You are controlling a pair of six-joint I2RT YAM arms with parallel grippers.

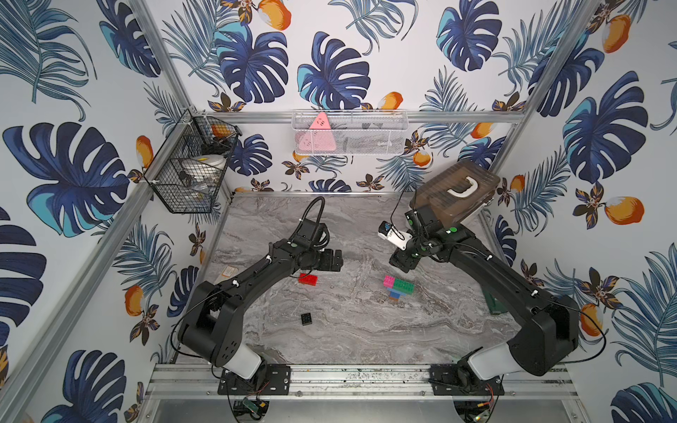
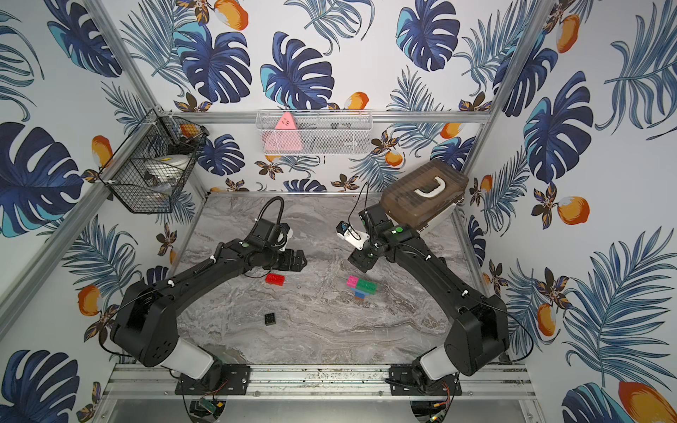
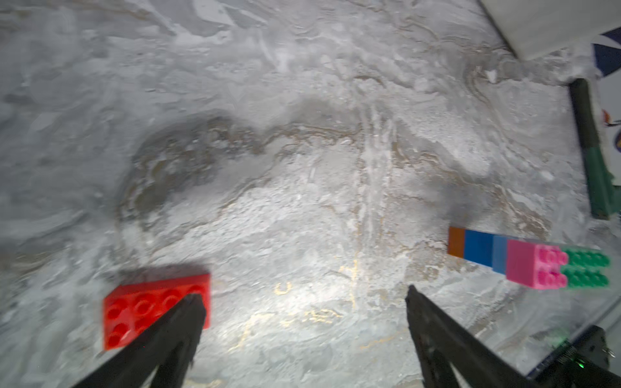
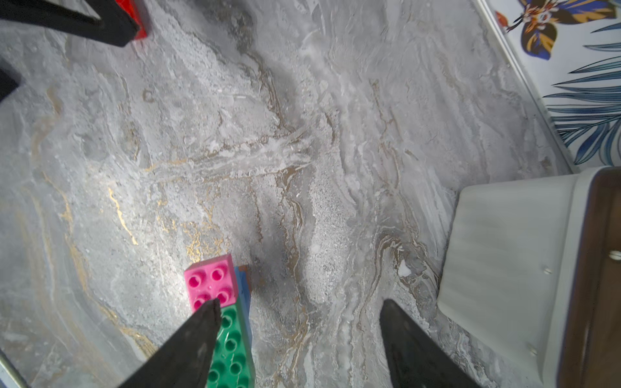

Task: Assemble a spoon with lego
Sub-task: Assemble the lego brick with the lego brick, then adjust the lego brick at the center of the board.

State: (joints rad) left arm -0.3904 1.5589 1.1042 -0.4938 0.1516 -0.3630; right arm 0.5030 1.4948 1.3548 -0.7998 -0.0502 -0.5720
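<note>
My left gripper needs to move back from the red brick [image 1: 308, 279], which it is crowding in my right gripper's way, before my right gripper takes that brick.
The brick stack [image 1: 397, 287] [image 2: 361, 287] is a partial build on the marble table, with an orange and blue stem under a pink brick [image 4: 210, 284] and a green brick [image 4: 232, 349]. It also shows in the left wrist view as a brick stack [image 3: 524, 265]. A loose red brick [image 1: 307, 279] [image 3: 141, 305] lies left of it, and a black square brick [image 1: 307, 318] lies nearer the front. My left gripper [image 1: 331, 265] [image 3: 304, 294] hovers open just beside the red brick, holding nothing. My right gripper [image 1: 401, 263] [image 4: 301, 303] hangs open behind the build, one finger over its pink and green top.
A brown-lidded box [image 1: 454, 194] [image 4: 524, 268] with a white handle stands at the back right, close to the right arm. A dark green tool [image 1: 494, 304] [image 3: 598, 174] lies by the right wall. Wire baskets [image 1: 190, 164] hang on the back and left walls.
</note>
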